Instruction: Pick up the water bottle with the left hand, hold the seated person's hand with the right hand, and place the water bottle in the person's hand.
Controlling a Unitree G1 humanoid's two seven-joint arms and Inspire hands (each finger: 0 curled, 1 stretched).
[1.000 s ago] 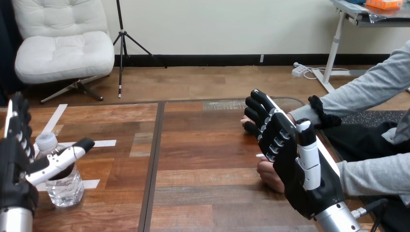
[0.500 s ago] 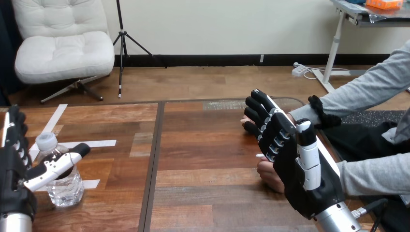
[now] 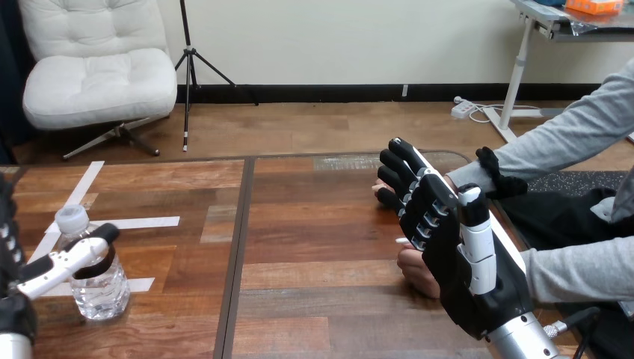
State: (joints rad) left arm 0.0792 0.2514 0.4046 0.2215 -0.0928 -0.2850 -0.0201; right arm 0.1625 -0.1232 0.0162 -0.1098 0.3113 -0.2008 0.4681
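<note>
My left hand's thumb (image 3: 69,265) lies across the water bottle (image 3: 100,281) well above its base. The water bottle will therefore tilt, its base toward the dark seam, when I lift it.
A clear water bottle (image 3: 96,283) with a white cap stands upright near the table's front left corner. My left hand (image 3: 13,303) is just left of it, open, its thumb (image 3: 67,262) stretched across the bottle's front below the neck and its fingers at the view's left edge. My right hand (image 3: 456,254) stands upright at the right, thumb side toward the camera, fingers nearly straight. It hovers above the person's hand (image 3: 416,275), whose fingers peek out under it. The person's other hand (image 3: 379,187) shows just behind my fingertips. I cannot see a grip.
The wooden table (image 3: 314,247) has a dark seam down its middle and white tape strips (image 3: 146,222) near the bottle. The person's grey sleeves (image 3: 576,269) come in from the right edge.
My left hand has sunk and drawn back toward the lower left corner, and its thumb has slid down across the bottle. My right hand and the person's hands have stayed put.
</note>
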